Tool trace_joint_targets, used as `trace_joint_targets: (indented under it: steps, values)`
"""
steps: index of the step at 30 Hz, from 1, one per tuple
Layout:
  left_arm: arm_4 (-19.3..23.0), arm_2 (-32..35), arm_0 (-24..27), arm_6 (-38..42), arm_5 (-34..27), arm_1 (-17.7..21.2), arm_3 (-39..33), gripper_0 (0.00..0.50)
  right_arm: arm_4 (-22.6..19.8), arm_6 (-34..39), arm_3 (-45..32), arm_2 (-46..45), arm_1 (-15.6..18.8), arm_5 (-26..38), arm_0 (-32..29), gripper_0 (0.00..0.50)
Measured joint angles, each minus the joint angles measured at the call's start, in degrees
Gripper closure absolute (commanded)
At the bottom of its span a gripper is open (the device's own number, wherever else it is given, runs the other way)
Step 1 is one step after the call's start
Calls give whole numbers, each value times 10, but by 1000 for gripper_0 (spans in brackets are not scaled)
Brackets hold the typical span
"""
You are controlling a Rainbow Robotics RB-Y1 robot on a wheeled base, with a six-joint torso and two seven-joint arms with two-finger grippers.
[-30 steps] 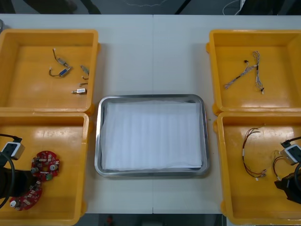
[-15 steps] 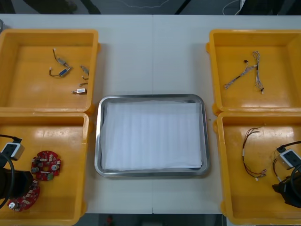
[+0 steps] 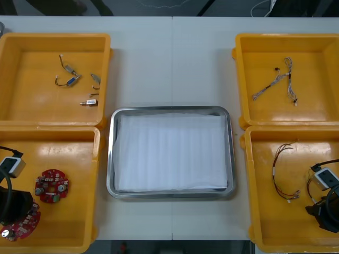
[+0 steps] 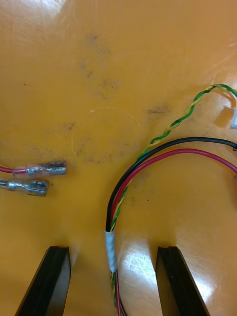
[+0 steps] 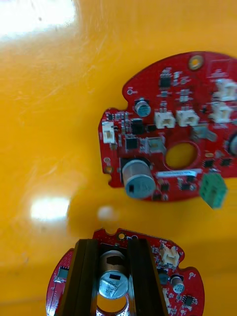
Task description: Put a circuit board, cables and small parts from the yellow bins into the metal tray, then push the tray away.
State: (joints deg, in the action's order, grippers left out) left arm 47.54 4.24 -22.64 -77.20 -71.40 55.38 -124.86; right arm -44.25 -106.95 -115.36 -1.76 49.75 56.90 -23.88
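Observation:
I expect the taped bundle of cables (image 4: 110, 252) to come up by itself when I lift it, because the crimped wire ends lie apart across a clear gap.
In the near left yellow bin (image 3: 79, 143) my left gripper (image 3: 11, 210) is shut on a round red circuit board (image 3: 24, 225). Seen from the left wrist, the gripper (image 5: 113, 281) pinches a silver cylinder standing on that board (image 5: 175, 281), one finger (image 5: 84, 276) on each side. A second red board (image 3: 50, 186) (image 5: 168, 128) lies flat just beyond it. My right gripper (image 3: 324, 211) (image 4: 113, 281) is open low over the near right bin (image 3: 254, 159), a taped bundle of black, red and yellow-green cables (image 4: 112, 247) between its fingers (image 4: 49, 281). The metal tray (image 3: 169, 109), white inside, holds nothing.
The far left bin (image 3: 103, 47) holds several small metal parts (image 3: 74, 79). A twisted cable (image 3: 275, 79) lies in the far right bin (image 3: 241, 53). More thin cables (image 3: 283, 169) lie in the near right bin, with two crimped wire ends (image 4: 34, 178) near my right fingers.
My left gripper has shut on the nearer circuit board and drawn it toward the bin's near left corner, away from the other board. The right gripper dropped back slightly, staying open.

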Motion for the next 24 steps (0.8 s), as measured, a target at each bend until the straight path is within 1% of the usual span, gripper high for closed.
trace_joint_targets:
  steps: [4, 6, 7, 8, 9, 10, 14, 17, 21, 24]
  values:
    - [29, 41, 10, 0, -65, 0, -29, 500, 2, 0, 0, 0, 2, -1, -2, 3]
    - [34, 56, 18, 0, -98, 0, -45, 500, 4, 0, 0, 0, 2, -1, -3, 100]
    - [35, 61, 24, 0, -115, 0, -52, 499, 5, 0, 0, 0, 2, -2, -3, 277]
    - [36, 65, 31, 0, -131, 0, -59, 499, 6, 0, 0, 0, 2, -2, -4, 443]
    - [37, 68, 39, 0, -148, 0, -65, 499, 6, 0, 0, 0, 2, -2, -4, 493]
    - [37, 69, 49, 0, -165, 0, -70, 499, 6, 0, 0, 0, 2, -3, -5, 500]
    - [42, 69, 92, 0, -221, 0, -84, 499, 6, 0, 0, 0, 3, -3, -6, 500]
    - [60, 69, 133, 0, -267, 0, -88, 499, 5, 0, 0, 0, 3, -3, -6, 500]
    - [80, 69, 185, 0, -313, 0, -95, 499, 4, 0, -3, -1, 4, -1, -6, 500]
    - [89, 66, 222, 0, -345, 0, -99, 499, -1, 0, -20, -13, 5, 30, -6, 500]
